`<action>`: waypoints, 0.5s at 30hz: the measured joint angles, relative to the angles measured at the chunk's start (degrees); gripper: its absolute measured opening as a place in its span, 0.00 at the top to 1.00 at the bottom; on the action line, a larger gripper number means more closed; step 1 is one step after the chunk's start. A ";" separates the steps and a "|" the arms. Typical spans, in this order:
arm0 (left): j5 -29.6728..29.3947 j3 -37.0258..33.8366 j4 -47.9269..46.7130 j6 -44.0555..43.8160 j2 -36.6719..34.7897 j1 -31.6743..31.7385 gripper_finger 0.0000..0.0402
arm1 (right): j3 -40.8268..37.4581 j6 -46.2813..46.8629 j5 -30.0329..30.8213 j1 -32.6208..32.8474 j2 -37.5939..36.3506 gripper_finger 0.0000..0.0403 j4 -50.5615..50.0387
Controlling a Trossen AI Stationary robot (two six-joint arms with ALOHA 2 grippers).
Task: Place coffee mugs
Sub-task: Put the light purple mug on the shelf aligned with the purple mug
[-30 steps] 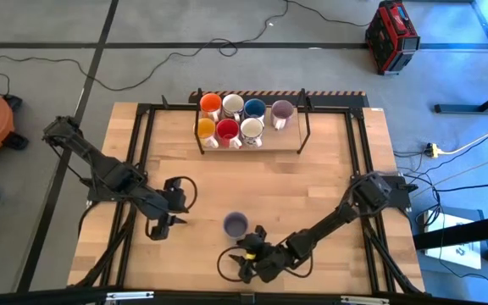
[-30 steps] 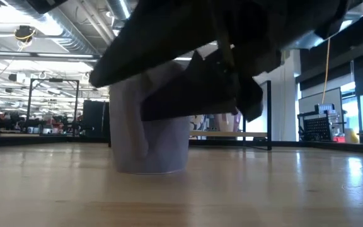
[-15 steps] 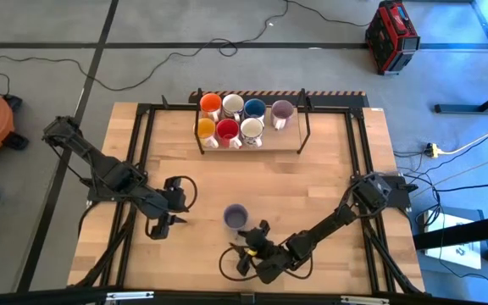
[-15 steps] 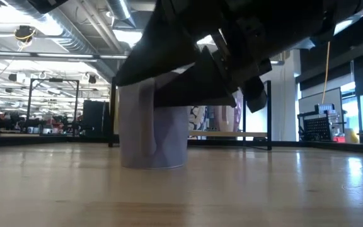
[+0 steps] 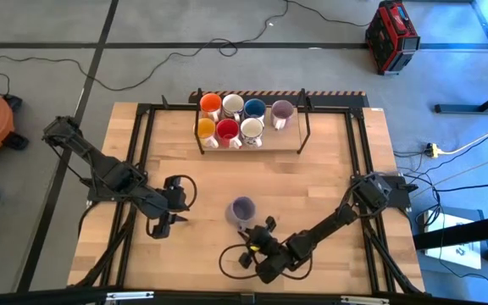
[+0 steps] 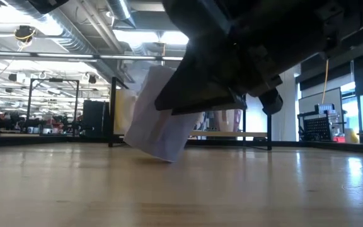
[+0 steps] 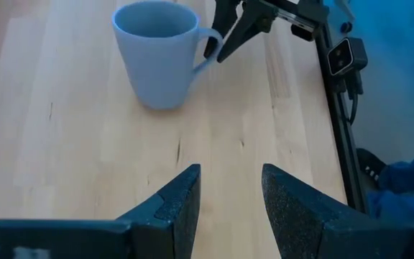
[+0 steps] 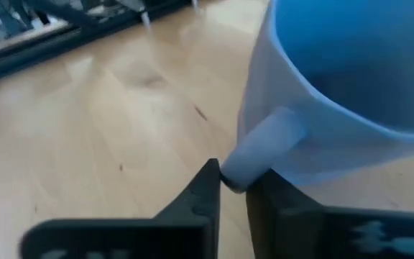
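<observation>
My right gripper has the pale purple mug's handle pinched crookedly, and the mug point(image 6: 153, 123) tips. I need to put its base down flat and take its handle point(image 8: 268, 142) squarely.
A pale purple coffee mug point(image 5: 242, 209) stands tilted on the wooden table near its front middle; it also shows in the low view point(image 6: 159, 116) and the left wrist view point(image 7: 157, 57). My right gripper point(image 5: 253, 227) is shut on its handle, on the side nearest the front edge. My left gripper point(image 5: 161, 227) hovers open to the mug's left, its fingers point(image 7: 182, 198) apart and holding nothing. Several more mugs, orange, white, blue, red and purple, stand in a rack point(image 5: 248, 146) at the far side. My right gripper pinches the mug's handle point(image 8: 254, 155) between its two fingertips point(image 8: 205, 188), at the handle's outer curve. The fingers come from the table's near side, low and slanting toward the far edge. The mug is tipped, with the edge of its base point(image 6: 167, 157) down at the tabletop.
The black-framed rack holds an orange mug point(image 5: 210, 103), a white mug point(image 5: 232, 105), a blue mug point(image 5: 254, 108) and a purple mug point(image 5: 281, 110) in the back row, others in front. Black rails point(image 5: 358, 152) run along the table's sides. Bare wood lies between mug and rack.
My right gripper has gone toward the table's far edge and shut on the mug's handle. The mug has slid a little toward the far edge and tipped from upright, one side of its base now raised.
</observation>
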 joint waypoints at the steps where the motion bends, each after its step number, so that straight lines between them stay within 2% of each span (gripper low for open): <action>1: -0.06 0.00 0.00 0.00 0.00 0.00 0.64 | 0.04 0.27 0.23 -0.03 -0.01 0.94 0.06; 15: -1.08 0.00 0.00 1.29 0.00 0.00 0.64 | 0.00 -0.80 -1.16 -0.03 -0.28 0.96 -0.68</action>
